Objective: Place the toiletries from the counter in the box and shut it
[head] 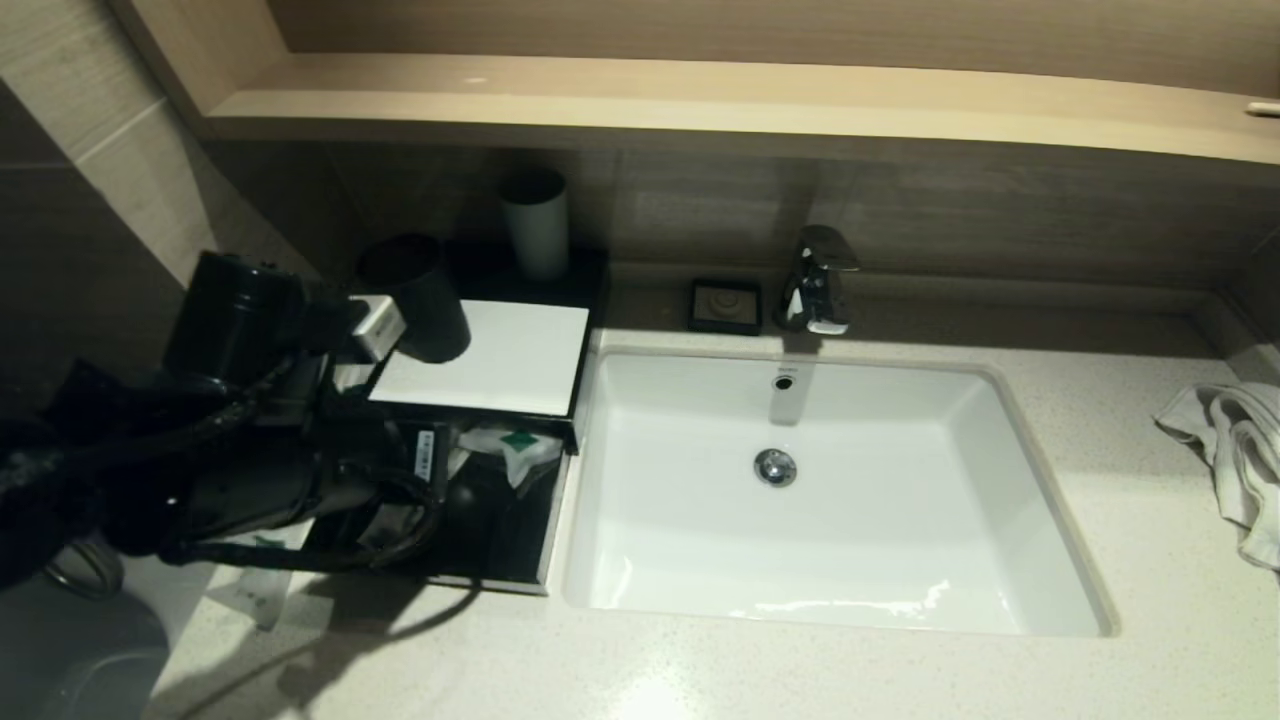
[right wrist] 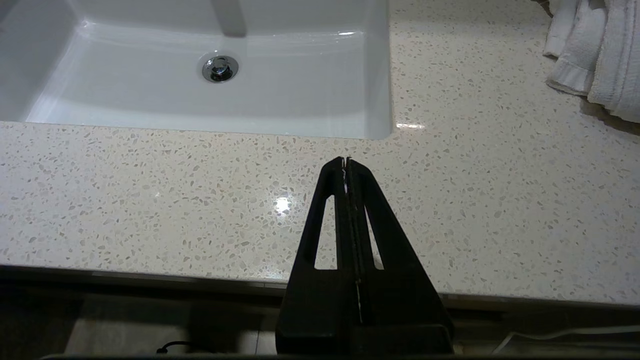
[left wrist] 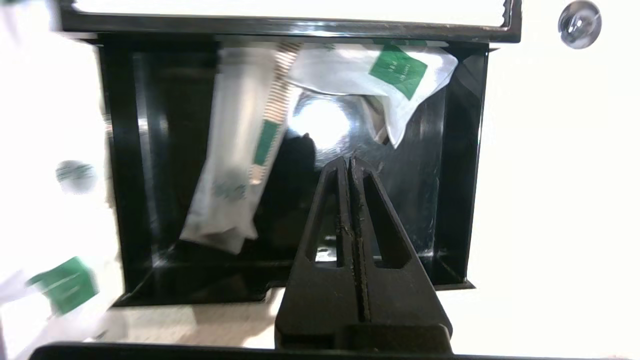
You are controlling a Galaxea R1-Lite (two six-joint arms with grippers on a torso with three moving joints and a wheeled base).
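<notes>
The long sachet (left wrist: 231, 165) is inside the drawer's sides. My left gripper keeps going toward the green-labelled sachet on the counter (head: 257, 588) until its fingers open there.
The box (head: 480, 355), black with a white top panel, stands left of the sink, its drawer (left wrist: 462, 165) pulled out. In the drawer lie a long sachet (left wrist: 235, 165) and a squarish sachet with a green label (left wrist: 380, 75). My left gripper (left wrist: 348, 161) hangs shut and empty over the drawer's middle, right of the long sachet. Other toiletries lie on the counter (head: 700, 670) left of the drawer: one green-labelled sachet (left wrist: 62, 285) and a blurred one (left wrist: 75, 175). My right gripper (right wrist: 346, 160) is shut and empty above the counter's front edge, out of the head view.
The white sink (head: 640, 540) borders the drawer's right side. A dark cup (head: 420, 300) stands on the box top, a pale cup (head: 537, 225) behind it. A soap dish (head: 725, 305) and tap (head: 820, 280) are at the back, a white towel (head: 1235, 450) far right.
</notes>
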